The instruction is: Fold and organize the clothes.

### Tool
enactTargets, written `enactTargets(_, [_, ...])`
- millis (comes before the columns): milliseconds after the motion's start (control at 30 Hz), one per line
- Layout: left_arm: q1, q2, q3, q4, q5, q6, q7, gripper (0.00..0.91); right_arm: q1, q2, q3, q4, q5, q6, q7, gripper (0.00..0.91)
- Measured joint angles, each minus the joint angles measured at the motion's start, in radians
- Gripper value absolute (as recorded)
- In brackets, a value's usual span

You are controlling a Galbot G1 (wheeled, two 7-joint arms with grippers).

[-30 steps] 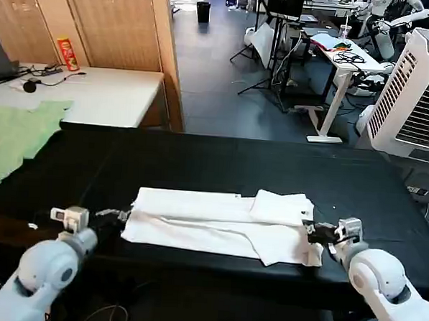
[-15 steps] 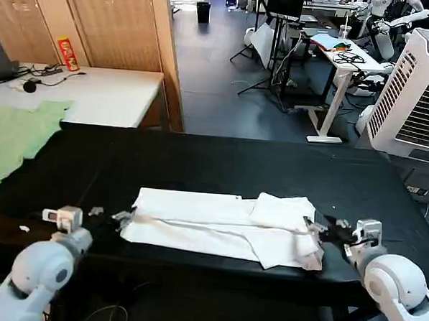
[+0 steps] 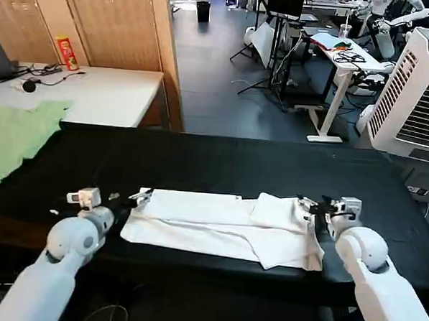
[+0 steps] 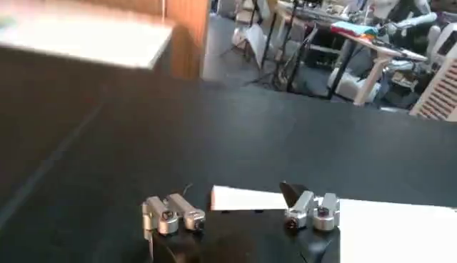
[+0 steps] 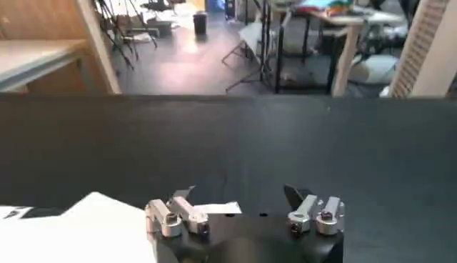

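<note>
I expect a printed front hidden underneath when I flip the T-shirt over, since the T-shirt's sleeve (image 3: pixel 275 211) lies folded double over a plain white side.
The clothes are one white T-shirt (image 3: pixel 218 225), folded into a long band across the black table (image 3: pixel 222 161), with a sleeve doubled over near its right end. My left gripper (image 3: pixel 128 197) is open at the shirt's far left corner. In the left wrist view that white corner (image 4: pixel 243 199) lies between the spread fingers of the left gripper (image 4: pixel 239 204). My right gripper (image 3: pixel 313 204) is open at the far right corner. In the right wrist view a thin white edge of the shirt (image 5: pixel 218 208) lies between the fingers of the right gripper (image 5: pixel 239 201).
A light green cloth (image 3: pixel 14 136) hangs over the table's left end. Behind it stands a white side table (image 3: pixel 96 89) with a red can (image 3: pixel 67 52). A white cooler unit (image 3: pixel 419 92) stands at the right. The far half of the black table is bare.
Both grippers have moved from the shirt's ends near the front edge up to its far corners. The shirt itself has barely shifted.
</note>
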Motion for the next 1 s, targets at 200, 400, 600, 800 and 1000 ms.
enactTargets(200, [-0.041, -0.028, 0.022, 0.073, 0.036, -0.009, 0.009, 0.458, 0.001, 0.028, -0.005, -0.017, -0.017, -0.002, -0.004, 0.488])
enactTargets(400, [-0.048, -0.034, 0.027, 0.098, 0.059, -0.025, 0.009, 0.01, -0.009, 0.041, -0.001, -0.015, -0.032, -0.001, -0.003, 0.059])
enactTargets(600, [-0.047, -0.047, 0.052, 0.118, 0.202, -0.096, 0.036, 0.0, -0.019, 0.066, 0.004, -0.015, -0.082, 0.048, 0.042, 0.029])
enactTargets(800, [-0.043, -0.055, 0.054, 0.103, 0.301, -0.119, 0.032, 0.878, -0.031, 0.077, 0.014, 0.001, -0.076, 0.059, 0.022, 0.488])
enactTargets(1000, [-0.045, -0.042, 0.039, 0.087, 0.305, -0.15, 0.042, 0.878, -0.061, 0.051, 0.034, 0.048, -0.048, 0.041, -0.031, 0.878])
